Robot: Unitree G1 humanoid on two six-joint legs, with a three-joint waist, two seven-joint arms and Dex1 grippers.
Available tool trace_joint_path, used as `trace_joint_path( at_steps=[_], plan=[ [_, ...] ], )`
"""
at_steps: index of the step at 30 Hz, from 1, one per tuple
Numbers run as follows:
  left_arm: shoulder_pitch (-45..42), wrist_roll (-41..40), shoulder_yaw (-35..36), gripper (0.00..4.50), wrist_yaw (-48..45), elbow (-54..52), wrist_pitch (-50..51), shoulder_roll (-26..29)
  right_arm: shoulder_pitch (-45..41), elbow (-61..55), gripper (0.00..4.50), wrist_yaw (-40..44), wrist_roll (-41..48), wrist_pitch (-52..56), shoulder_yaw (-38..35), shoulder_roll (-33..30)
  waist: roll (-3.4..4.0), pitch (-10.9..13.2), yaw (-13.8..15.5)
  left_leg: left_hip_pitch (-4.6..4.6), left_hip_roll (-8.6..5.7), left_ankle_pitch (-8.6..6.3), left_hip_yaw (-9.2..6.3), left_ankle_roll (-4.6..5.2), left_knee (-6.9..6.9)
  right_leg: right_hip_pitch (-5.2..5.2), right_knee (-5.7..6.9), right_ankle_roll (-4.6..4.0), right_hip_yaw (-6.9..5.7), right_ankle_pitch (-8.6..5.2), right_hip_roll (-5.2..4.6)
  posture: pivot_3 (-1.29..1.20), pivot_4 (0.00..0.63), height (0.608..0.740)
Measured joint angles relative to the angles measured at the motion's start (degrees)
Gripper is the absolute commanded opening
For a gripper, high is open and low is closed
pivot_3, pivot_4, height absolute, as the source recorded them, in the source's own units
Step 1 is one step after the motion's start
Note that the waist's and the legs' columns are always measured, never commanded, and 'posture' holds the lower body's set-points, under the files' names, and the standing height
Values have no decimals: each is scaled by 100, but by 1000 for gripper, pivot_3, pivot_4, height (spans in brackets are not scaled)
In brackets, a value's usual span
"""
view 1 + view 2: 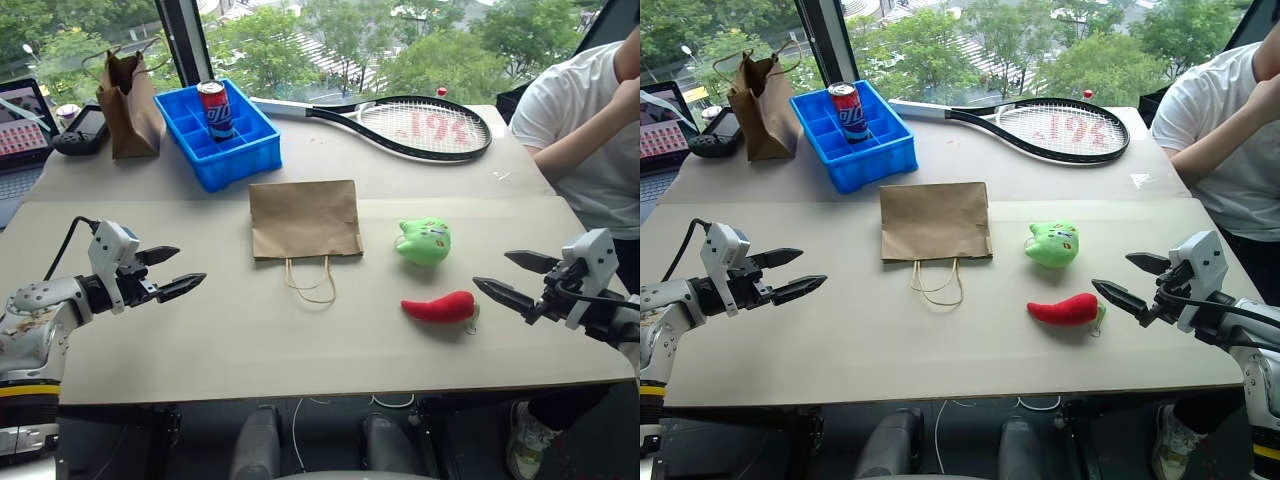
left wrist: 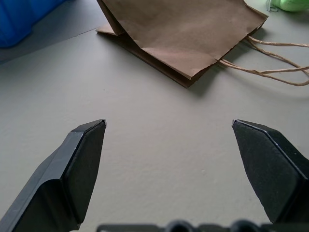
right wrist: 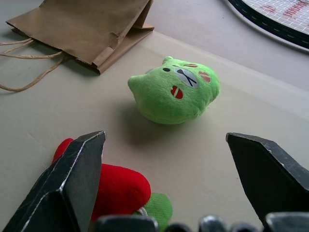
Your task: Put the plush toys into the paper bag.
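Note:
The paper bag's side (image 2: 121,33) is tucked inward between its layers. So I expect the bag's opening (image 1: 308,258) to spread wide when I lift the upper twine handle.
The paper bag (image 1: 305,218) lies flat in the middle of the table, its twine handles (image 1: 311,280) toward me. To its right sit the two plush toys: a light-green creature (image 1: 424,241) and, nearer me, a red chili pepper (image 1: 438,307). My left gripper (image 1: 170,271) hovers open over the table's left side, well apart from the bag, which shows ahead of it in the left wrist view (image 2: 183,34). My right gripper (image 1: 506,277) stands open just right of the chili (image 3: 118,188), with the green toy (image 3: 171,92) farther ahead.
At the back stand a blue tray (image 1: 243,150) holding a soda can (image 1: 215,108), a narrower dark brown bag (image 1: 127,108) and a tennis racket (image 1: 420,125). A laptop (image 1: 18,140) and small device (image 1: 82,130) sit far left. A person in white (image 1: 585,130) sits at the right edge.

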Motion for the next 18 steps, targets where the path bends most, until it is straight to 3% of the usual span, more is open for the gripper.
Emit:
trace_joint_path(
  at_steps=[3, 9, 14, 18],
  plan=[
    [-155, -163, -14, 4500, -318, 83, 139, 18, -8, -39, 4446, 44, 30, 79, 2, -58, 0, 1, 0, -3, 0, 0, 0, 0, 2, -5, 5, 0, 0, 0, 0, 0, 150, 734],
    [-1740, -665, -612, 4500, -2034, -195, 602, 687, -795, -1262, 4446, 690, 1088, 1364, 149, -1357, 8, 27, 3, 18, 1, -3, 0, -13, 1, 14, 5, -5, 1, -5, 0, 0, 150, 734],
    [-2561, -99, -1627, 4500, -2449, 267, 204, 214, -1523, -1952, 4446, 443, 1905, 2485, 735, -1593, 3, 30, 5, -9, 0, 19, -1, 23, 6, -6, 8, -9, 1, -7, 1, 0, 150, 734],
    [-2969, 393, -2084, 4500, -2659, 757, -430, -73, -1939, -2291, 4446, 112, 2156, 2768, 980, -1549, -5, 35, 0, -35, -2, 20, -4, 31, 16, -20, 8, -31, 2, 7, 3, 0, 150, 734]
  ],
)
